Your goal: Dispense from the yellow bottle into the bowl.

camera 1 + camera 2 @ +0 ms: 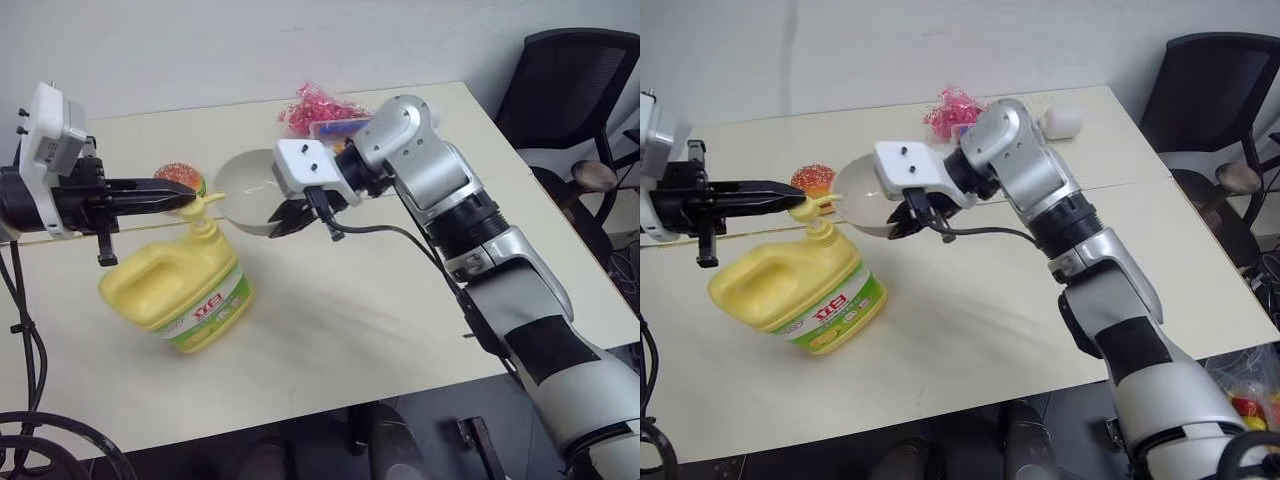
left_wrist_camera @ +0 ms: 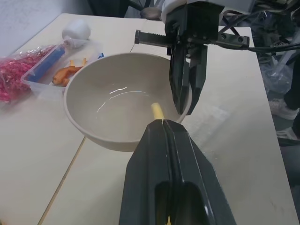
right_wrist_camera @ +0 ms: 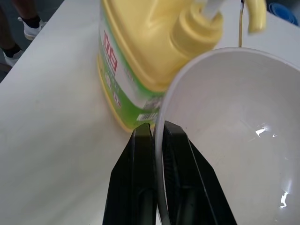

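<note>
Next, my right gripper moves the bowl farther under the spout and keeps it steady before pumping, because the spout tip (image 1: pixel 221 196) is only at the bowl's rim (image 1: pixel 250 183).
The yellow bottle (image 1: pixel 180 290) stands on the table at the left, its label facing front. My left gripper (image 1: pixel 186 199) reaches in level from the left and is shut, empty, on top of the bottle's pump nozzle (image 2: pixel 157 111), whose spout tip sticks out past the fingertips. The off-white bowl (image 1: pixel 242 188) is held tilted just beside the nozzle, its rim under the spout (image 3: pixel 255 16). My right gripper (image 1: pixel 283 216) is shut on the bowl's near rim, with one finger (image 3: pixel 140 187) outside the wall and the other inside. Nothing lies in the bowl.
A toy hamburger (image 1: pixel 180 178) lies behind the nozzle. A clear box (image 2: pixel 51 70) with blue and orange items and a pink bag (image 1: pixel 315 105) sit at the back of the table, a white round thing (image 1: pixel 1063 121) further right. A black chair (image 1: pixel 580 90) stands at the right.
</note>
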Available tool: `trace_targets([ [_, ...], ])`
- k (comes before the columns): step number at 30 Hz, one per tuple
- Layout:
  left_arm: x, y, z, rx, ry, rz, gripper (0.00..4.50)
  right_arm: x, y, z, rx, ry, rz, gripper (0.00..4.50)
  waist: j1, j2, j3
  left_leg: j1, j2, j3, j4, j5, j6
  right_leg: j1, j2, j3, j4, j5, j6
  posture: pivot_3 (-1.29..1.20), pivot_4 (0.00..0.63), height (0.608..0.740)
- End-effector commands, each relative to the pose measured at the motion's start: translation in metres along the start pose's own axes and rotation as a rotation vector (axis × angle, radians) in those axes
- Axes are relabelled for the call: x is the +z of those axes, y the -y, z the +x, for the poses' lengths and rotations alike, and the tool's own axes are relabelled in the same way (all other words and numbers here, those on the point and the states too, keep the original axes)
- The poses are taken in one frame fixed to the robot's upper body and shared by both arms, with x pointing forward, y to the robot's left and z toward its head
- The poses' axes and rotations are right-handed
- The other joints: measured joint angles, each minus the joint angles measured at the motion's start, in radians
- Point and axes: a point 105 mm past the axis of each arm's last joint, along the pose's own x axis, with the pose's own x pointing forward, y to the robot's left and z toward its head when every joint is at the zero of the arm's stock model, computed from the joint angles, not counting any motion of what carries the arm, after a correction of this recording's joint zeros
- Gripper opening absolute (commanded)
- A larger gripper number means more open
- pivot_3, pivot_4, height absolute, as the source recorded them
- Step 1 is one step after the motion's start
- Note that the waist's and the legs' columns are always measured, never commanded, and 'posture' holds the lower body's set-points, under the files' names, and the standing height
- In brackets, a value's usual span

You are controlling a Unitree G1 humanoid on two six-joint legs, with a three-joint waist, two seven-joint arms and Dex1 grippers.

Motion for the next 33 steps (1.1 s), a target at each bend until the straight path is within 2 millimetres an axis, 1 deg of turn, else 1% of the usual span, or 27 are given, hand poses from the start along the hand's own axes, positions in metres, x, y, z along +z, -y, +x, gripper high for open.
trace_targets([
  [1,0.013,0.002,-0.007,0.029,0.014,0.067,0.02,0.020,0.005,-0.008,-0.007,0.038,-0.059,0.00,0.005,0.000,0.000,0.000,0.000,0.000,0.000,0.000,0.000,0.000,0.000,0.000,0.000,0.000,0.000,0.00,0.150,0.740],
  [3,0.010,0.003,-0.006,0.031,0.005,0.068,0.02,0.020,0.005,-0.008,-0.006,0.038,-0.062,0.00,0.010,0.000,0.000,0.000,0.000,0.000,0.000,0.000,0.000,0.000,0.000,0.000,0.000,0.000,0.000,0.00,0.150,0.740],
  [11,-0.002,0.002,0.006,0.011,-0.038,0.081,0.02,0.021,0.005,-0.005,0.006,0.043,-0.067,0.00,0.010,0.000,0.000,0.000,0.000,0.000,0.000,0.000,0.000,0.000,0.000,0.000,0.000,0.000,0.000,0.00,0.150,0.740],
  [19,-0.026,0.006,0.011,-0.026,-0.153,0.099,0.02,0.024,0.005,-0.005,0.013,0.049,-0.077,0.00,0.010,0.000,0.000,0.001,0.000,0.000,0.000,0.000,0.000,0.001,0.000,0.001,0.001,0.000,0.000,0.00,0.150,0.740],
  [24,-0.032,0.009,0.013,-0.059,-0.190,0.102,0.02,0.026,0.005,-0.003,0.023,0.046,-0.089,0.00,0.010,0.000,0.000,0.002,0.000,0.001,0.000,0.000,0.000,0.001,0.000,0.001,0.001,0.000,0.000,0.00,0.150,0.740],
  [28,-0.046,0.012,0.015,-0.092,-0.257,0.120,0.02,0.030,0.005,-0.002,0.031,0.051,-0.103,0.00,0.010,0.000,-0.001,0.003,0.000,0.001,0.000,0.000,0.000,0.001,0.000,0.002,0.002,0.000,0.000,0.00,0.150,0.740],
  [33,-0.054,0.012,0.018,-0.115,-0.288,0.117,0.02,0.035,0.002,-0.001,0.049,0.056,-0.126,0.00,0.011,0.001,-0.003,0.005,0.000,0.001,0.000,0.000,-0.001,0.003,0.000,0.002,0.002,0.000,-0.001,0.00,0.150,0.740],
])
